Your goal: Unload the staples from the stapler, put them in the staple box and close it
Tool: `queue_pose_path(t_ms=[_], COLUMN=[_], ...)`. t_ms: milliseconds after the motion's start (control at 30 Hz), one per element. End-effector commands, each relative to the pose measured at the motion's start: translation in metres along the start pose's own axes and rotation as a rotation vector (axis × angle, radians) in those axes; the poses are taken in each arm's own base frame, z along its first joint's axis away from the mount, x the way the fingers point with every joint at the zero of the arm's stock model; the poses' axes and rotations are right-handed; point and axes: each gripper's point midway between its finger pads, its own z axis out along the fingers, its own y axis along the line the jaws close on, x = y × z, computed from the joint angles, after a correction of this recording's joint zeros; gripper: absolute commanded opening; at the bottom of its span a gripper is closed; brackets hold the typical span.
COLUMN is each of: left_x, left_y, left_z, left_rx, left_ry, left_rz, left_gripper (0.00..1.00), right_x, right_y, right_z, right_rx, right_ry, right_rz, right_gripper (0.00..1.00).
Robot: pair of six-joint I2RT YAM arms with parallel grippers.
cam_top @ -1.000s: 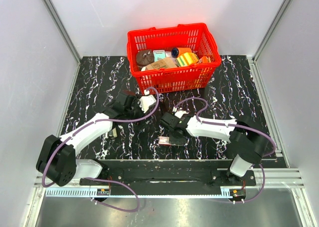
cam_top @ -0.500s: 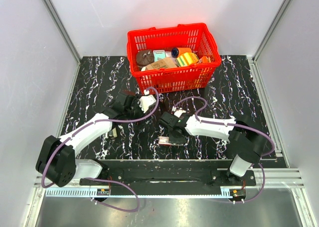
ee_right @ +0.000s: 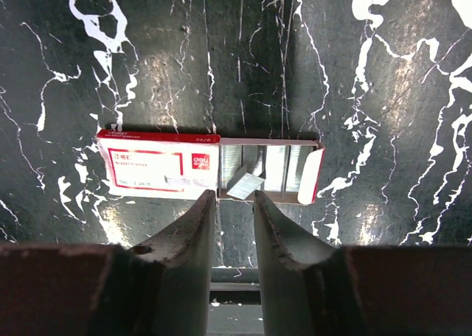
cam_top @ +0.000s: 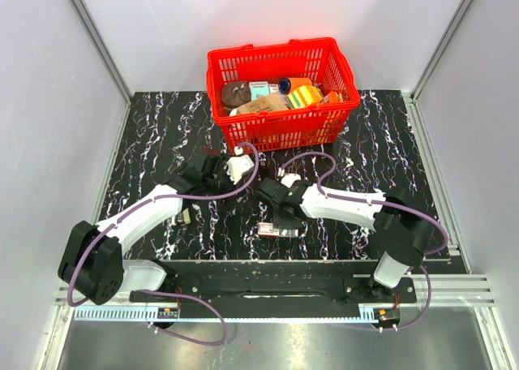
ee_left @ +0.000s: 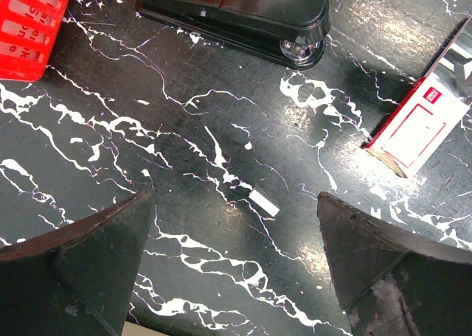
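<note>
The loose staple strip [ee_right: 245,185] sits crooked over the staple box's tray, so next my right gripper pinches it and turns it along the gap in the staple rows [ee_right: 252,158].
The black stapler [ee_left: 236,12] lies closed on the marble table, at the top of the left wrist view. Below it my left gripper [ee_left: 234,196] hangs wide open over a short loose strip of staples [ee_left: 264,203] on the table. In the top view that gripper [cam_top: 212,165] sits left of centre. My right gripper [ee_right: 233,197] stands open by a narrow gap with nothing between its fingers. It hovers just short of an open red-and-white staple box [ee_right: 210,166], whose tray shows rows of staples and one tilted loose strip [ee_right: 245,185]. From above, the right gripper [cam_top: 276,216] is right over the box [cam_top: 272,230].
A red basket [cam_top: 284,126] full of assorted items stands at the back centre; its corner [ee_left: 29,26] shows in the left wrist view. The staple box [ee_left: 420,122] lies to the right of the left gripper. Grey walls enclose the table on three sides.
The right arm has eased slightly to the left over the staple box. The left arm has not moved.
</note>
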Motion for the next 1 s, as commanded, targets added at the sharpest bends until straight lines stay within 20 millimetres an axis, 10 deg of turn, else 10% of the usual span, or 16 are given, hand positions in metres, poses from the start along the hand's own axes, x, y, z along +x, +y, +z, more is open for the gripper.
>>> queue_pose_path(t_ms=[0,967], left_x=[-0.01,-0.007], left_y=[0.003,0.001], left_z=[-0.006,-0.004], left_rx=[-0.016,-0.006], left_ry=[-0.037,-0.028], left_rz=[0.029,0.037], left_gripper=[0.98,0.97], right_x=[-0.016,-0.005], right_y=[0.007,-0.001], right_z=[0.0,0.013], right_rx=[0.007,0.021], right_ry=[-0.046,-0.027], right_rz=[0.006,0.067], right_gripper=[0.33,0.38])
